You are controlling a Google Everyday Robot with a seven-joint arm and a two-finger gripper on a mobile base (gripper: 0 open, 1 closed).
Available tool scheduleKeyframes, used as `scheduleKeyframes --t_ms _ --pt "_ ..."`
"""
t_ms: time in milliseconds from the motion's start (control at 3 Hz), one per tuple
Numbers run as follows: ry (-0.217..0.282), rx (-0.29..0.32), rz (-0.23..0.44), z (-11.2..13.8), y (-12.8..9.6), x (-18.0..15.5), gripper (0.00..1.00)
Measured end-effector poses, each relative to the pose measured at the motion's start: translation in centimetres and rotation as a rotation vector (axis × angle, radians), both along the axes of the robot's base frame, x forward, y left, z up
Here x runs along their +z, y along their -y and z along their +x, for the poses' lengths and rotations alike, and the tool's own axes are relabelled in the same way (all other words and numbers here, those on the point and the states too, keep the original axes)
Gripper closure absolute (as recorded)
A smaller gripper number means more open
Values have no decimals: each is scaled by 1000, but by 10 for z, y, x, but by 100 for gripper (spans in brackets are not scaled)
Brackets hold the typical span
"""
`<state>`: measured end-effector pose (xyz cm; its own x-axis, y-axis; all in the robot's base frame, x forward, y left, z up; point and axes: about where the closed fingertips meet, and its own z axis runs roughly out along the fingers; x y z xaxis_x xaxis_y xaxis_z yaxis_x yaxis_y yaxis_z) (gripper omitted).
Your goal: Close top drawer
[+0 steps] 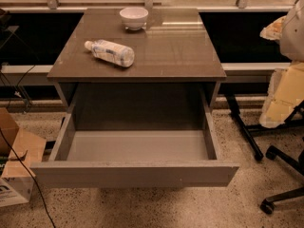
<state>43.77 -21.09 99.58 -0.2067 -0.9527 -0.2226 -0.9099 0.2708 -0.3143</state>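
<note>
The top drawer (137,175) sticks out over the cabinet's lower front, so the robot should expect hidden drawers (141,148) underneath to come into sight when it pushes that top drawer in.
The top drawer (135,174) is pulled far out toward the camera. Its plain flat front panel faces me, and its pale grey inside floor (137,145) holds nothing. It is as wide as the cabinet under the glossy brown tabletop (171,51). My arm shows as a pale white and cream shape at the right edge of the view. Its gripper (274,30) is out to the right of the tabletop's near right corner, well away from the drawer front and touching nothing.
A clear plastic bottle (110,52) lies on its side on the tabletop, and a white bowl (134,17) stands at the back. A cardboard box (16,170) and a black cable (28,175) are on the floor at the left. Chair legs with castors (268,204) are at the right.
</note>
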Motion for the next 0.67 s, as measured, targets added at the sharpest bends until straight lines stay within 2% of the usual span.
scheduleKeyframes --t_ms 333,667 --pt "0 0 0 0 0 0 0" --pt "0 0 0 0 0 0 8"
